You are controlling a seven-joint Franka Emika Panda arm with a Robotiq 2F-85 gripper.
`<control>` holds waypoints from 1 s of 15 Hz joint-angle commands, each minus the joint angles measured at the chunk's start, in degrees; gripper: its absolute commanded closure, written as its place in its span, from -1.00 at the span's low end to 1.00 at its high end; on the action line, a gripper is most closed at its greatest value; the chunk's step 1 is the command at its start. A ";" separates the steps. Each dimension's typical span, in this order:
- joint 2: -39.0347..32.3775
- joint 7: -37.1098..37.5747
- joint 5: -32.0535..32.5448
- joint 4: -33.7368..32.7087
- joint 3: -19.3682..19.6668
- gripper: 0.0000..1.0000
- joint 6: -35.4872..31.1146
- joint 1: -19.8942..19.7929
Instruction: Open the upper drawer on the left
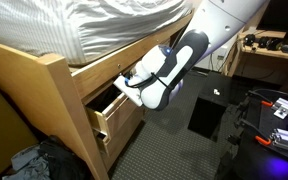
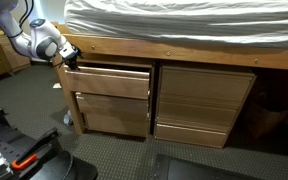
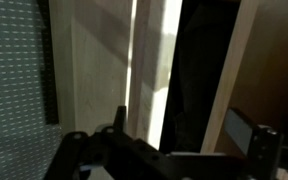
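Note:
The robot's open gripper extends past the drawer's gap to the bed frame (image 3: 236, 70), so it should move back, hook a finger behind the drawer front (image 3: 176, 70) and pull.
The upper drawer (image 2: 109, 82) is a light-oak drawer under the bed frame, in the left unit. It stands pulled partly out, and its dark interior shows in an exterior view (image 1: 119, 118). My gripper (image 2: 66, 55) is at the drawer's top left corner, just under the bed rail, and it also shows in an exterior view (image 1: 126, 85). In the wrist view the gripper (image 3: 184, 125) is open, its two fingers wide apart on either side of the pale drawer front edge (image 3: 149, 70) and the dark interior. Nothing is held.
A matching lower drawer (image 2: 112, 115) sits below, and a closed three-drawer unit (image 2: 204, 100) stands beside it. The mattress (image 2: 184, 20) overhangs above. A black box (image 1: 206, 115) and a pile of clothes (image 1: 29, 160) lie on the carpet. Black equipment (image 2: 14, 150) stands in the foreground.

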State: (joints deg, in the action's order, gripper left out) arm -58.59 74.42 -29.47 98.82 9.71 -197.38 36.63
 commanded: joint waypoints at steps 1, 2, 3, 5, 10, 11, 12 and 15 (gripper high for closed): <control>-0.87 0.34 0.00 -0.66 0.16 -1.00 -0.01 0.01; -1.36 0.47 -0.01 -1.11 0.22 -1.00 -0.01 0.02; -1.57 0.50 -0.03 -1.47 0.24 -1.00 -0.01 0.03; -1.65 0.51 -0.08 -1.87 0.24 -1.00 -0.01 0.08; -1.30 -4.26 13.03 -5.64 -23.95 -1.00 6.37 -21.62; -0.83 -4.83 13.21 -5.53 -24.97 -1.00 8.42 -23.04; -0.20 -6.50 12.53 -5.38 -25.26 -1.00 10.09 -24.04; -0.78 -8.73 9.56 -6.28 -23.33 -1.00 10.78 -22.81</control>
State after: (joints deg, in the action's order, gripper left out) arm -59.29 67.95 -17.50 92.87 -13.41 -186.69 13.64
